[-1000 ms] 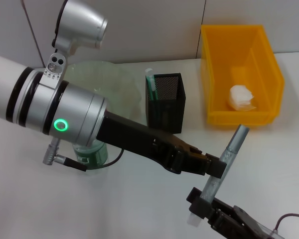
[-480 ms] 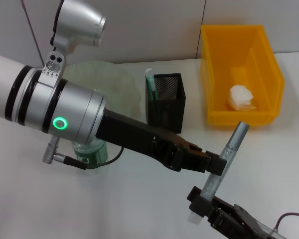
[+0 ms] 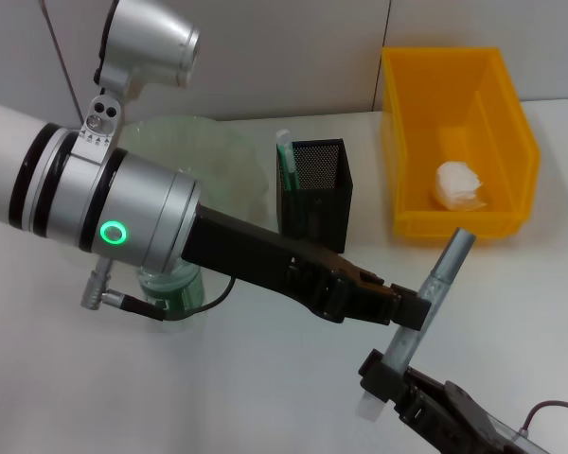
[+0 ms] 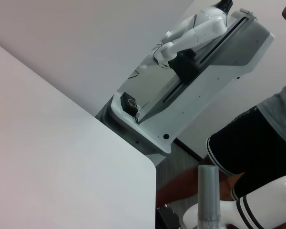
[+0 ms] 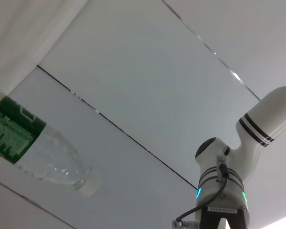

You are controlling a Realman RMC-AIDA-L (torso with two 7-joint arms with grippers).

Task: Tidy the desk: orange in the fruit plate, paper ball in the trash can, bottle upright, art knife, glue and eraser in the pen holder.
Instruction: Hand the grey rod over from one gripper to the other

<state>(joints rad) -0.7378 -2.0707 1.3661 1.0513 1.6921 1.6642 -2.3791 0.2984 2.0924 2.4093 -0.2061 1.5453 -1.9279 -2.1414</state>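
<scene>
Next, I open my left gripper and move it away before my right gripper carries the art knife to the pen holder (image 3: 317, 194), because both grippers are closed on the art knife (image 3: 403, 348).
The art knife (image 3: 434, 301), a long grey bar, hangs tilted above the table's front right. My left gripper (image 3: 415, 310) is shut on its middle. My right gripper (image 3: 388, 378) is shut on its lower end, beside the white tip. The knife's grey end (image 4: 208, 195) shows in the left wrist view. The paper ball (image 3: 459, 184) lies in the trash can (image 3: 511, 123). The bottle (image 3: 170, 288) stands upright under my left arm; its green label (image 5: 12, 131) also shows in the right wrist view. The pen holder (image 3: 317, 194) holds a green-white stick (image 3: 284, 156). The orange and eraser are out of view.
The fruit plate (image 3: 222, 156) sits behind my left forearm, which covers much of the table's left half. A person (image 4: 257, 138) and another robot stand past the table's edge (image 4: 148, 164) in the left wrist view.
Both grippers and the art knife have barely moved. Everything else is as it was.
</scene>
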